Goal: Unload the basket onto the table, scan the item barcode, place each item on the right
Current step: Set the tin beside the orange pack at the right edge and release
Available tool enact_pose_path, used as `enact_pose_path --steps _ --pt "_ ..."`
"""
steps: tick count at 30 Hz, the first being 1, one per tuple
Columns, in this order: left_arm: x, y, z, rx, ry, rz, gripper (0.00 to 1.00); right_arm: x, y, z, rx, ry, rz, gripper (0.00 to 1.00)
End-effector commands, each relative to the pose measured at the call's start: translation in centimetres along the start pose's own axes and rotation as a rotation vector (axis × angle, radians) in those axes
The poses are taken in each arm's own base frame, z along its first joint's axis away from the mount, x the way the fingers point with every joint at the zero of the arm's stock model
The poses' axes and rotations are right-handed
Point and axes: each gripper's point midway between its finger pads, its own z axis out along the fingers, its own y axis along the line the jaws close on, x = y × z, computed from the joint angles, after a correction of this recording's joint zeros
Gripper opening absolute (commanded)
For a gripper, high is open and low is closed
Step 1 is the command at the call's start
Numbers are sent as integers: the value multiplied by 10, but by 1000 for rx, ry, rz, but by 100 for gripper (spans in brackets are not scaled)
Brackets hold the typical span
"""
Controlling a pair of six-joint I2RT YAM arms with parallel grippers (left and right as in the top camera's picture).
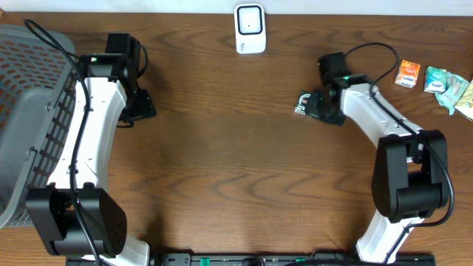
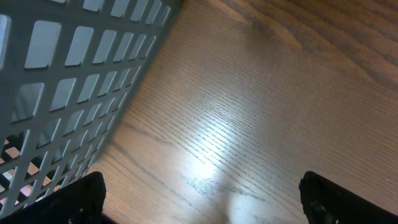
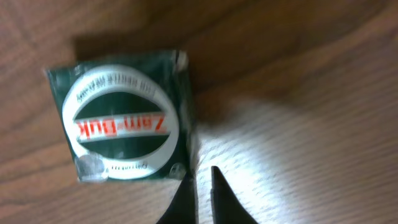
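Observation:
I need to open my right gripper's narrow fingers and grip the packet across its middle before I scan it, because the Zam-Buk packet's edge is outside those fingers.
The item is a small dark green Zam-Buk packet with a white oval label, lying flat on the wooden table right of centre. In the right wrist view the packet fills the upper left. My right gripper sits at its lower right corner with the jaws parted by a narrow slit. Only bare wood shows in that slit, and the left fingertip touches the packet's edge. A white barcode scanner stands at the back centre. My left gripper hangs wide open over bare table beside the basket, holding nothing.
A grey plastic basket fills the far left, and its latticed wall is close to my left gripper. An orange packet and pale green packets lie at the right edge.

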Motion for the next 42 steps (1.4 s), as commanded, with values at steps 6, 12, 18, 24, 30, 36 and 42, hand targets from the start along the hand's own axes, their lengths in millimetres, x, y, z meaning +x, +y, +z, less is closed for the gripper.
enact_pose_path --steps 6,12,18,24,30,36,42 --pt "-2 1 -3 2 -9 -19 98 -21 40 -30 -122 -58 -71 90" --pt "-2 1 -3 1 -8 -19 98 -27 22 -6 50 -137 72 95" --pt "-2 1 -3 1 -8 -19 98 -26 28 22 39 -112 9 87" --pt "-2 1 -3 2 -9 -19 98 -22 30 28 30 -91 -5 74" --pt "-2 1 -3 2 -9 -19 98 -7 35 43 -4 -16 -109 76" --pt "-2 1 -3 1 -8 -19 98 -6 34 43 -1 -12 -111 64" --pt "-2 1 -3 2 -9 -19 97 -15 42 37 -22 -37 -143 47"
